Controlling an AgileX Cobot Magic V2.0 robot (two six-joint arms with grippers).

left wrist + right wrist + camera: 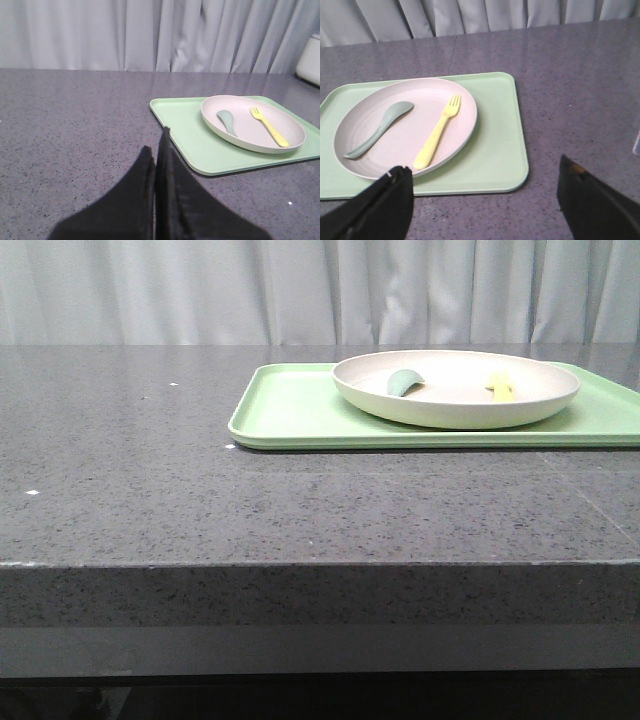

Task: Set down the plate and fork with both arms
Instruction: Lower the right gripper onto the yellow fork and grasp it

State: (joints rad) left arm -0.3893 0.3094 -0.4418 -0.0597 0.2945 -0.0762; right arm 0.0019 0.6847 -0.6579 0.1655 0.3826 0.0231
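Next, my right gripper picks the fork [501, 387] up out of the plate and puts it down on the tray's empty right end [612, 412], because the fork is far from my left gripper.
The cream plate [520, 405] rests on a light green tray [290, 410] at the back right of the table. The pale yellow fork [501, 387] lies in the plate next to a muted green spoon [403, 382]. In the left wrist view the plate [245, 135], fork [270, 127] and spoon [227, 121] lie beyond and to one side of my left gripper [156, 142], which is shut and empty over bare table. In the right wrist view my right gripper [485, 175] is open and empty, just short of the tray's near edge; the plate [395, 145] and fork [437, 134] lie ahead.
The tray [500, 150] fills the back right of the dark speckled table [150, 490]. A grey curtain [200, 290] hangs behind the table. A white object [310, 60] stands at the far edge in the left wrist view. Neither arm shows in the front view.
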